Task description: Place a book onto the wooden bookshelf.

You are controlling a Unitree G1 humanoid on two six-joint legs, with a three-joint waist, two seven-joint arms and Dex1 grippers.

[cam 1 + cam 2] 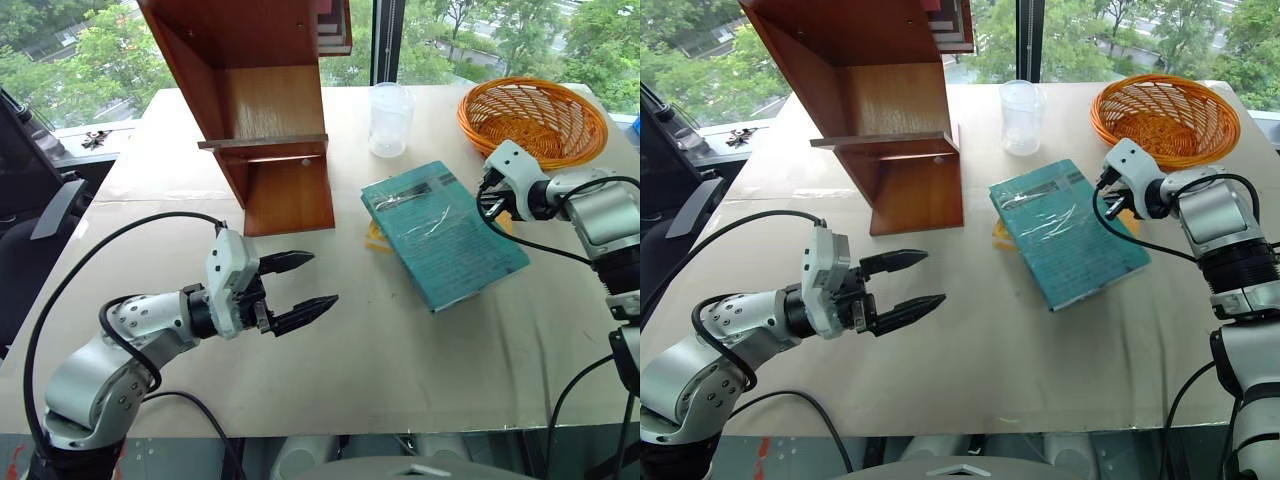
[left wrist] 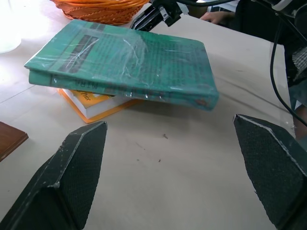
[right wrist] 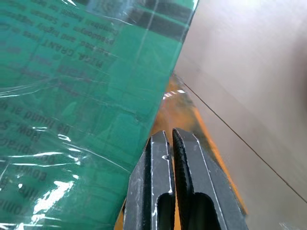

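The yellow-orange book's corner (image 1: 377,238) sticks out crooked underneath, so the teal-green book (image 1: 442,236) will come up by itself when I lift, and the yellow-orange book will stay behind.
The teal-green book (image 1: 440,232) lies flat on the table, resting on a smaller yellow-orange book (image 1: 377,240). My right gripper (image 1: 490,203) is shut with nothing between its fingers. Its tips sit at the book's edge on the basket side, seen close up in the right wrist view as the right gripper (image 3: 167,136) beside the teal cover (image 3: 86,86). My left gripper (image 1: 300,288) hovers open above the table, left of the book and pointing toward it; its own view shows the book (image 2: 129,62) ahead. The wooden bookshelf (image 1: 260,110) stands at the back left, its shelf board (image 1: 262,143) bare.
An orange wicker basket (image 1: 530,118) sits at the back right, just behind my right gripper. A clear plastic cup (image 1: 390,120) stands between the bookshelf and the basket. A black chair (image 1: 30,200) is off the table's left side.
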